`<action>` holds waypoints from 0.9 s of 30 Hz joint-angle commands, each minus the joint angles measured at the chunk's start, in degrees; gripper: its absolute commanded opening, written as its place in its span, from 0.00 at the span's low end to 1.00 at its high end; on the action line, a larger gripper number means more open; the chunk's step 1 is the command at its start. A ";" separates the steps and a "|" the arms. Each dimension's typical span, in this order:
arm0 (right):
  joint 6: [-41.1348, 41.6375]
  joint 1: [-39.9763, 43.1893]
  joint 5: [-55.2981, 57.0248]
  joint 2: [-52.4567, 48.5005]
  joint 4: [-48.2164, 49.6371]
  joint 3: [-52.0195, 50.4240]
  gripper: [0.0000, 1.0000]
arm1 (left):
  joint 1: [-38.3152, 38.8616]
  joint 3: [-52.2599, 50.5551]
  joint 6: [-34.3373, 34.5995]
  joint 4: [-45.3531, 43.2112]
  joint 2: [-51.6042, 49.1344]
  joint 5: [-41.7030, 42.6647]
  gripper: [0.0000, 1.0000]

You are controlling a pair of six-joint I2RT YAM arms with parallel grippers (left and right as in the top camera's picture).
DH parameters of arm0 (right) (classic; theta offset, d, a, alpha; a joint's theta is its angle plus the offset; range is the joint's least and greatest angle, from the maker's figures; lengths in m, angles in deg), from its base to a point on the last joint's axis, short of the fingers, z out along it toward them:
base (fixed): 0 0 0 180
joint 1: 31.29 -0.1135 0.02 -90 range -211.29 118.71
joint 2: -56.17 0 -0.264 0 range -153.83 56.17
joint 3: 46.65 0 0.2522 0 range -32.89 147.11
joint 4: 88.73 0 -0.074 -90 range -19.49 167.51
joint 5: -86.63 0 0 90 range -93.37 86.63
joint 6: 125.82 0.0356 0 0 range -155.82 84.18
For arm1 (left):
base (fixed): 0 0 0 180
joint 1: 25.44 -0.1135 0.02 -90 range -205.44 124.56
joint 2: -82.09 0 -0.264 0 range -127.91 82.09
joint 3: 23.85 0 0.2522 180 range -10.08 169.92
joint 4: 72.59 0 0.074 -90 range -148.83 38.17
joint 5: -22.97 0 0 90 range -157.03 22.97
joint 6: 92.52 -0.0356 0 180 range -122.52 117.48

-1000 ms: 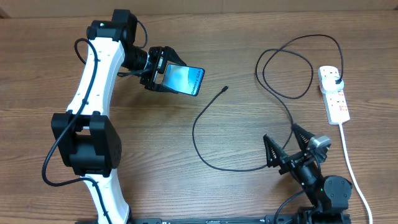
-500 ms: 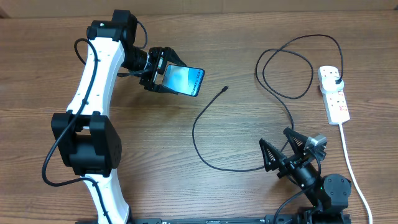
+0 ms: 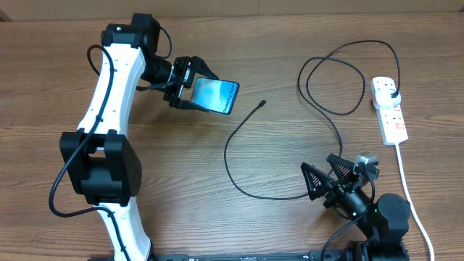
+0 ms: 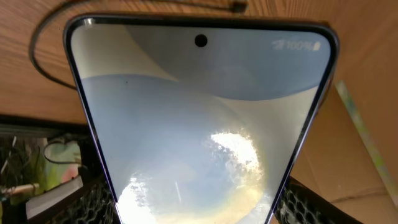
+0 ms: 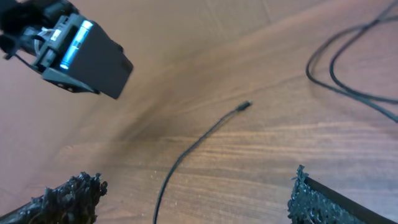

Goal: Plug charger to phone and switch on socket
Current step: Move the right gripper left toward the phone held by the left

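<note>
The phone's port end (image 3: 200,94) is covered by my left gripper, so next my right gripper grabs the phone by its camera end (image 3: 230,98) before the charger is plugged in.
My left gripper (image 3: 194,88) is shut on the phone (image 3: 215,95) and holds it tilted above the table at upper left. The phone's light blue screen (image 4: 199,124) fills the left wrist view. The charger's black cable (image 3: 239,190) curves over the table's middle. Its connector tip (image 3: 262,104) lies free to the right of the phone and also shows in the right wrist view (image 5: 245,106). Its white plug (image 3: 392,94) sits in the white socket (image 3: 388,109) at far right. My right gripper (image 3: 324,178) is open and empty near the front, over the cable.
The socket's white cord (image 3: 407,190) runs down the right side to the front edge, close beside my right arm. The cable makes wide loops (image 3: 341,76) at the upper right. These loops lie between the tip and the socket.
My right gripper has drawn back toward the front edge and turned slightly left. The left gripper and the phone have barely moved. The cable lies the same.
</note>
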 commanded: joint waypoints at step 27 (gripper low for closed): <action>-4.79 -0.33 -16.09 -47.19 -20.22 44.50 1.00 | -0.28 1.60 -2.36 0.72 0.46 -7.17 0.43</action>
